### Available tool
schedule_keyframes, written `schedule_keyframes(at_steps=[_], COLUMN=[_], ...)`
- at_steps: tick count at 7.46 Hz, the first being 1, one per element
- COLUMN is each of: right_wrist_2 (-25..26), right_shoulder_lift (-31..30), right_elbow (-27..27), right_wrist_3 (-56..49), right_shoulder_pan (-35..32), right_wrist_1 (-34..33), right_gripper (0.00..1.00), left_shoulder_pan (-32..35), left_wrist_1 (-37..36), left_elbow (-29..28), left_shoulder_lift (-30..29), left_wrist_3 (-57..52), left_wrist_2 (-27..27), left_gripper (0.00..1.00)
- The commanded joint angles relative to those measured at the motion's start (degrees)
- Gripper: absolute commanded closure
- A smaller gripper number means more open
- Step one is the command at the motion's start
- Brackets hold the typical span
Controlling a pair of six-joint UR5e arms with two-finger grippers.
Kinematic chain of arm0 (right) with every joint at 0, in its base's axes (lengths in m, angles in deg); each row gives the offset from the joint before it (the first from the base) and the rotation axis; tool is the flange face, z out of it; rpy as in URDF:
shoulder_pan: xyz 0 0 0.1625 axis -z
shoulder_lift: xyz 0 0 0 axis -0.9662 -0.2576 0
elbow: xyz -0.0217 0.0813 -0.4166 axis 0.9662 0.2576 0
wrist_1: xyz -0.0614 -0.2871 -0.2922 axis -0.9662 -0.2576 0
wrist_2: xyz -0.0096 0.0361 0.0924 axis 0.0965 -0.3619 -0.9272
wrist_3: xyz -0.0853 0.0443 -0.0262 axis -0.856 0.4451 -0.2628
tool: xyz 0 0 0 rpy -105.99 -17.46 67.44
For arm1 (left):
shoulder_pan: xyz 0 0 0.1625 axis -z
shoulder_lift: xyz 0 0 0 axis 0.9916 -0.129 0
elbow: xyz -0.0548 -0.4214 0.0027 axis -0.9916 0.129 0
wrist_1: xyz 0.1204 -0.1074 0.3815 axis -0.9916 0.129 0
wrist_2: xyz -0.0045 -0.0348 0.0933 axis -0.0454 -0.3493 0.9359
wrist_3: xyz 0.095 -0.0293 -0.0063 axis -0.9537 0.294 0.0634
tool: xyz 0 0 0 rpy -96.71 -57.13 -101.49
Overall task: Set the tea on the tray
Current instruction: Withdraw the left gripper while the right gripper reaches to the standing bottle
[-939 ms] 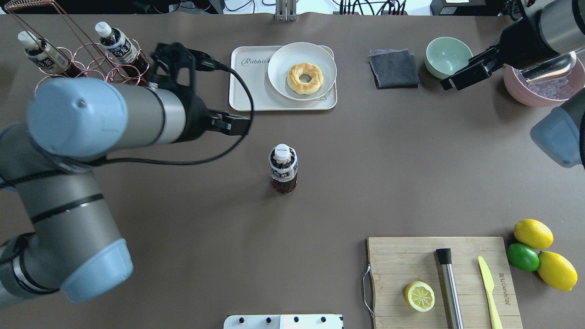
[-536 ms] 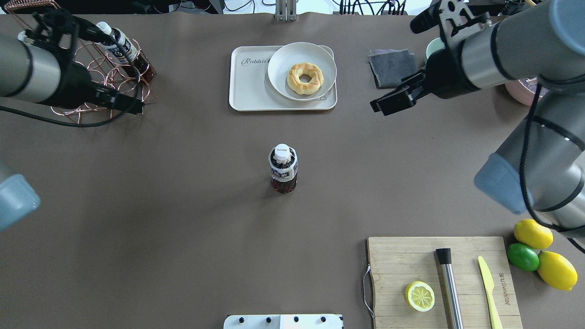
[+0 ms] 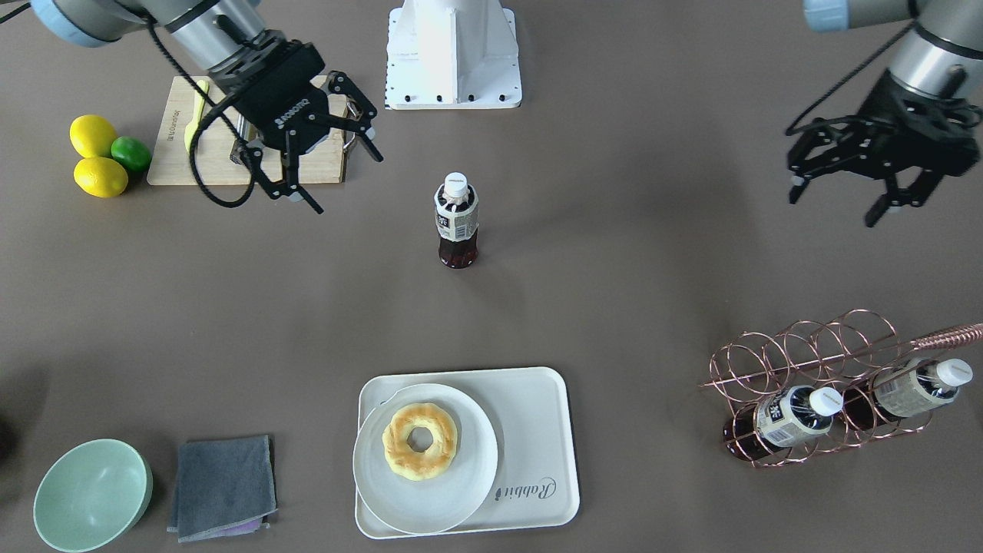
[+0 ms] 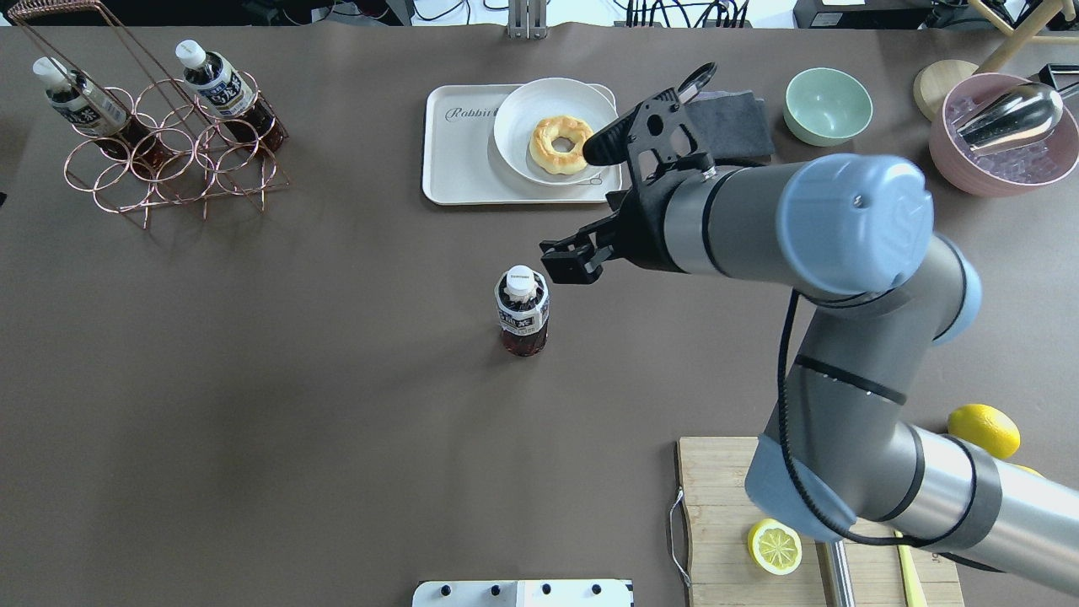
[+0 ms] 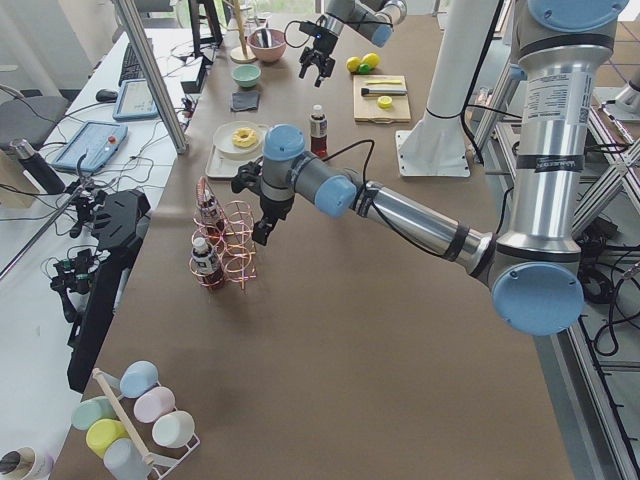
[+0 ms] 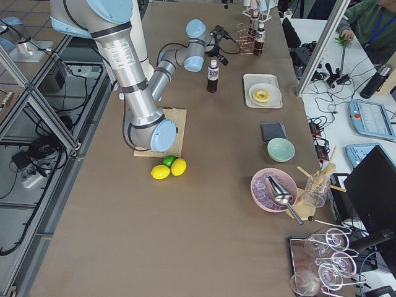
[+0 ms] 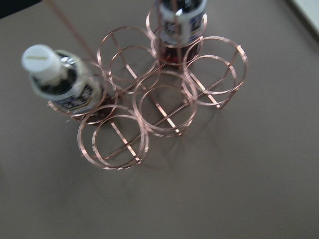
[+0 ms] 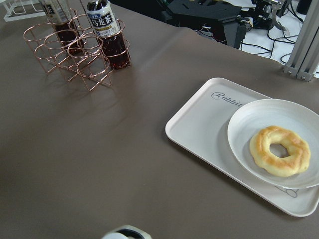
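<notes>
The tea bottle (image 3: 457, 229) stands far from my left gripper, so my right gripper should grab its white cap (image 3: 456, 185) and put the bottle on the tray next to the plate.
One tea bottle (image 4: 522, 312) with a white cap stands upright and alone at the table's middle, also in the front view (image 3: 457, 223). Its cap just shows at the bottom edge of the right wrist view (image 8: 122, 233). My right gripper (image 4: 563, 261) hovers open just right of and beyond the cap, not touching; in the front view (image 3: 338, 180) its fingers are spread. The off-white tray (image 4: 464, 160) lies farther back (image 3: 537, 415). My left gripper (image 3: 833, 209) is open and empty, above the table near the rack.
A copper wire rack (image 4: 169, 160) at far left holds two more tea bottles (image 4: 217, 84). A white plate (image 4: 523, 110) with a doughnut (image 4: 563, 143) fills the tray's right part. Grey cloth (image 3: 223, 484), green bowl (image 4: 828, 105), pink bowl (image 4: 1003, 143), cutting board (image 4: 716, 480).
My right arm swung in from the far right to beside the standing bottle. My left arm drew back left, out of the overhead view. The bottle has not moved.
</notes>
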Motion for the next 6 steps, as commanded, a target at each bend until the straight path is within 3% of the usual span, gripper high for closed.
schedule_keyframes(at_steps=[1,2,5,6], right_wrist_2=[14.0,17.5,20.7,21.0], right_shoulder_lift=[3.8,4.3,4.1,4.1], right_elbow=[3.0,4.2,5.7,5.8], right_wrist_3=[3.1,3.1,3.1,3.2], right_shoulder_pan=[8.8,10.4,12.0,12.3], right_wrist_1=[-0.2,-0.1,0.6,0.7], right_gripper=[0.02,0.02,0.02,0.08], left_shoulder_pan=[5.5,5.8,6.0,6.0], left_wrist_1=[0.1,0.1,0.1,0.0], left_elbow=[-4.1,-4.1,-3.9,-4.0], left_shoulder_lift=[3.0,3.0,3.0,2.9], left_wrist_3=[-7.3,-7.3,-7.2,-7.2], left_wrist_2=[-3.4,-3.5,-3.5,-3.5], left_gripper=[0.00,0.00,0.00,0.00])
